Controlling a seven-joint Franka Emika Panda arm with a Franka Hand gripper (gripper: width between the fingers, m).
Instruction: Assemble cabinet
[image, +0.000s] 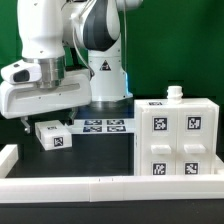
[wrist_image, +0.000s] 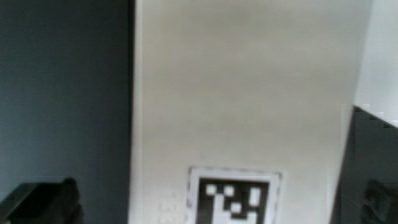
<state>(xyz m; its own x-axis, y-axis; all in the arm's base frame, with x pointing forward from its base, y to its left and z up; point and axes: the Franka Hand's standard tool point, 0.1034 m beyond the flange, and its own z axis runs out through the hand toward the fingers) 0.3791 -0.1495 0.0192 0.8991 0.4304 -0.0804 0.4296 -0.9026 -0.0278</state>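
Observation:
A knob is on top of the cabinet. The small white block will go down over the knob and sit flush when I lower and turn the block.
The cabinet, a large white box with several tagged faces, stands at the exterior view's right. A small white tagged block lies at the left, turned at an angle on the dark table. My gripper hangs right over it. In the wrist view the block lies between the dark fingers, its tag near the tips. My gripper looks open around the block: a dark gap shows between it and each finger.
The marker board lies flat behind the block, in front of the robot base. Long white border rails run along the front and the left edge. A small white knob sits on top of the cabinet.

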